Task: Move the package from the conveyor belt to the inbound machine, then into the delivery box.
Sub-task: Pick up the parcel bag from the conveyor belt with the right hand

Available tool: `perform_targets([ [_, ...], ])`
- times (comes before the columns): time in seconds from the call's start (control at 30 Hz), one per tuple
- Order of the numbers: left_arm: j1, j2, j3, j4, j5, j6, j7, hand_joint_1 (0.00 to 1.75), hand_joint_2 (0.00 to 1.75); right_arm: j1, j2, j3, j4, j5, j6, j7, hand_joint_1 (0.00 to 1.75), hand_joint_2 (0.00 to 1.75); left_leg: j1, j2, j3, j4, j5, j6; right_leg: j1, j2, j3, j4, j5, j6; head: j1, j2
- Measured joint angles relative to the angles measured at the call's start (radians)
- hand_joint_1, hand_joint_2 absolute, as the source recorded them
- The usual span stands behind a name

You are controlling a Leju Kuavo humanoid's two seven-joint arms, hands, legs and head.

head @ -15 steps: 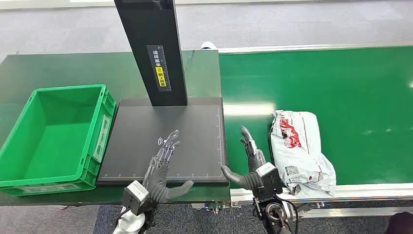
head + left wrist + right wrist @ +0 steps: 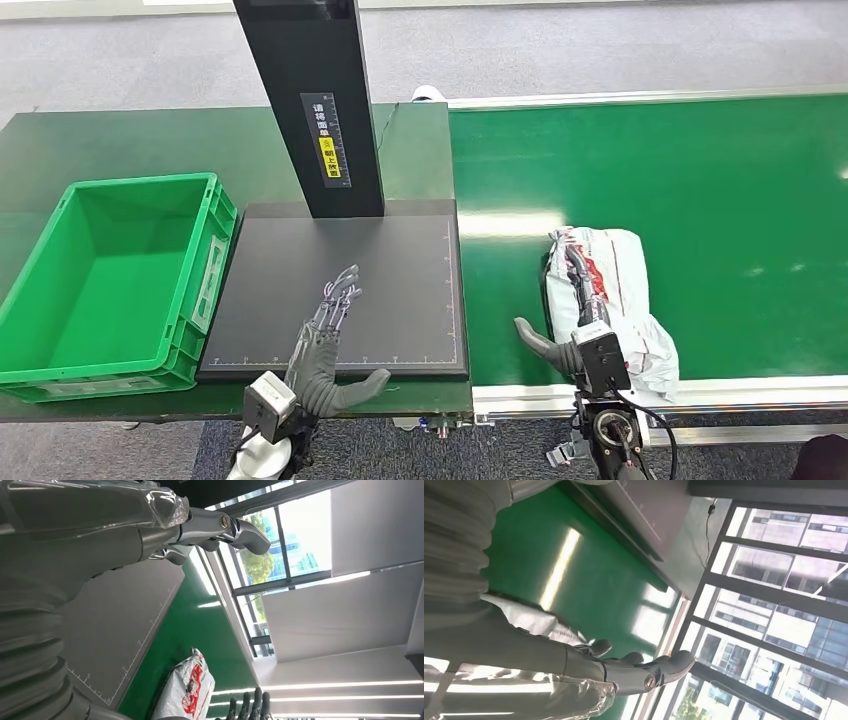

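My gripper will lift the package's near end (image 2: 656, 364), which lies loose and wrinkled over the belt's edge, so the package will bunch up into deep folds.
The package (image 2: 625, 300), a white bag with red print, lies on the green conveyor belt (image 2: 700, 190) near its front edge. My right hand (image 2: 580, 320) stretches flat over the package's left part, fingers straight and thumb spread toward the belt; nothing is gripped. In the right wrist view the right hand (image 2: 574, 667) hovers close above the crinkled package (image 2: 531, 622). My left hand (image 2: 325, 345) is open above the front of the inbound machine's black platform (image 2: 400, 260), holding nothing. The left wrist view has the left hand (image 2: 100, 535) near the platform and the package (image 2: 186, 690) beyond.
The machine's black column (image 2: 310, 100) rises from the back of the platform. A green delivery box (image 2: 210, 270) stands hollow at the platform's left side. The belt's pale front rail (image 2: 740, 388) runs just behind my right wrist.
My right hand has moved right and forward from beside the package to over its left part. The package sits slightly further left. My left hand has shifted left a little.
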Motion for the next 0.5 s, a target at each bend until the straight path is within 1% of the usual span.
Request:
perform_targets([
  [0.17,0.004,0.001,0.006,-0.001,0.0,-0.004,-0.002,0.0,1.75,0.01,-0.01,-0.047,-0.02,0.042,-0.052,0.023,0.0,1.75,0.0,0.0,0.0,0.0,0.0,0.0,0.0,0.0,0.0,0.0,0.0,0.0,0.0,0.0],
  [0.3,0.006,0.007,0.009,-0.001,0.004,0.0,-0.008,0.0,1.75,0.014,-0.024,-0.13,-0.032,0.166,-0.099,0.086,0.0,1.75,0.0,0.0,-0.001,0.0,0.0,0.0,0.0,0.0,0.0,0.0,0.0,0.0,0.0,0.0],
  [0.4,0.007,0.01,0.011,-0.001,0.005,0.006,-0.008,0.0,1.75,0.001,-0.036,-0.196,-0.021,0.294,-0.114,0.185,0.0,1.75,0.0,0.0,-0.001,0.0,0.0,0.0,-0.001,0.0,0.0,0.0,0.0,0.0,0.0,0.0],
  [0.5,0.006,0.01,0.013,-0.001,0.003,0.004,-0.003,0.0,1.75,-0.027,-0.058,-0.228,0.028,0.424,-0.063,0.317,0.0,1.75,0.0,0.0,0.0,0.0,0.0,0.0,0.0,0.0,0.0,0.0,0.0,0.0,0.0,0.0],
])
